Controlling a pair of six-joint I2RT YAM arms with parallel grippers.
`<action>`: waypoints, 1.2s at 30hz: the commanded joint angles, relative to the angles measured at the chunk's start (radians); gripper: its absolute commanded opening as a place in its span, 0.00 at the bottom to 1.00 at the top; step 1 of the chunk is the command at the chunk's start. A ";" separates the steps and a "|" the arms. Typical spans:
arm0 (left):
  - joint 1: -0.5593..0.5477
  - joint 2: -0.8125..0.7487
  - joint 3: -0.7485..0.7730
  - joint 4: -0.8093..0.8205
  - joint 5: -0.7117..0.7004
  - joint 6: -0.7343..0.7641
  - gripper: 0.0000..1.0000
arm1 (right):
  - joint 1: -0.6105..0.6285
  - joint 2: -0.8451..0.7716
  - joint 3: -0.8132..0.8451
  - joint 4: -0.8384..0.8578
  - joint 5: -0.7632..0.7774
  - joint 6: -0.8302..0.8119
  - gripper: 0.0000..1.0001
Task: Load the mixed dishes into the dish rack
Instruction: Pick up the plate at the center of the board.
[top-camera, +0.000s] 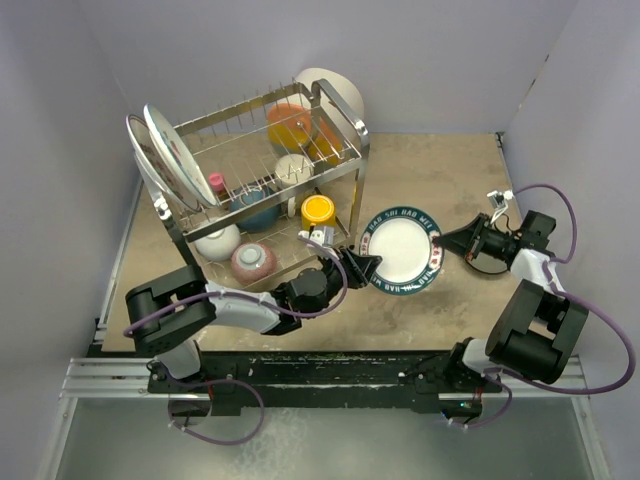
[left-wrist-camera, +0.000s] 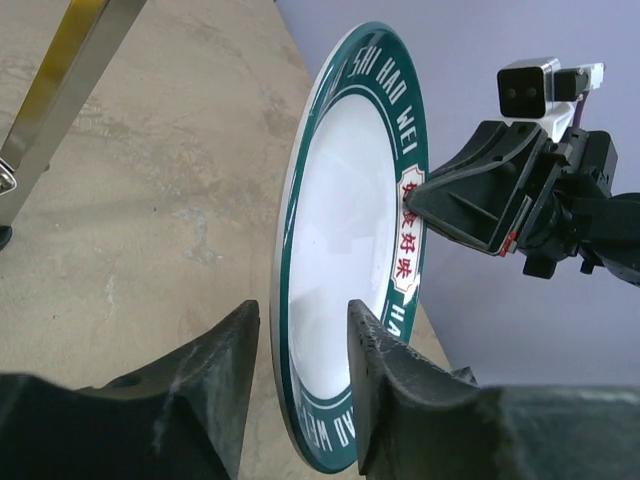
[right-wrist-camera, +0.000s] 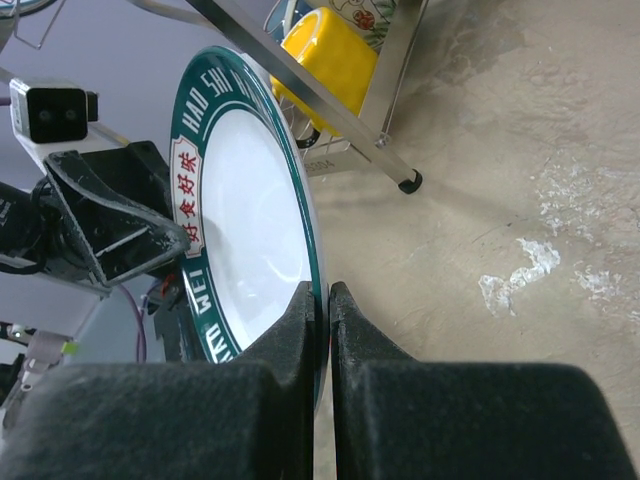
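The plate's white side (top-camera: 399, 250) points up in my right gripper, so my left gripper should hold and tilt the plate before my right gripper retakes the plate's near rim (top-camera: 426, 282).
A white plate with a teal rim and red lettering (top-camera: 400, 250) stands on edge above the table, right of the dish rack (top-camera: 340, 100). My right gripper (top-camera: 441, 245) is shut on the plate's right rim; in the right wrist view its jaws (right-wrist-camera: 328, 292) pinch the plate (right-wrist-camera: 245, 220) tightly. My left gripper (top-camera: 368, 268) straddles the opposite rim. In the left wrist view its jaws (left-wrist-camera: 300, 312) stand apart on either side of the plate (left-wrist-camera: 340, 200), with a gap showing behind the plate. The rack holds a yellow cup (top-camera: 318, 210), a white bowl (top-camera: 217, 242), a dark blue bowl (top-camera: 258, 208) and upright plates (top-camera: 170, 160).
Orange dishes (top-camera: 290, 125) sit on the rack's upper tier, with a large white plate (top-camera: 338, 90) behind them. A small patterned bowl (top-camera: 253, 260) rests on the lower tier. A rack leg (right-wrist-camera: 405, 180) stands close beside the held plate. Grey walls enclose the table.
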 joint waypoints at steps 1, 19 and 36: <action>0.008 -0.013 0.052 -0.045 -0.009 -0.015 0.36 | 0.004 -0.007 0.051 -0.046 -0.101 -0.032 0.00; 0.009 -0.120 0.036 -0.214 0.036 -0.076 0.00 | 0.001 0.126 0.365 -0.926 0.097 -0.980 0.54; 0.002 -0.205 0.123 -0.705 0.099 -0.508 0.00 | 0.004 -0.056 0.450 -0.689 0.434 -0.879 0.85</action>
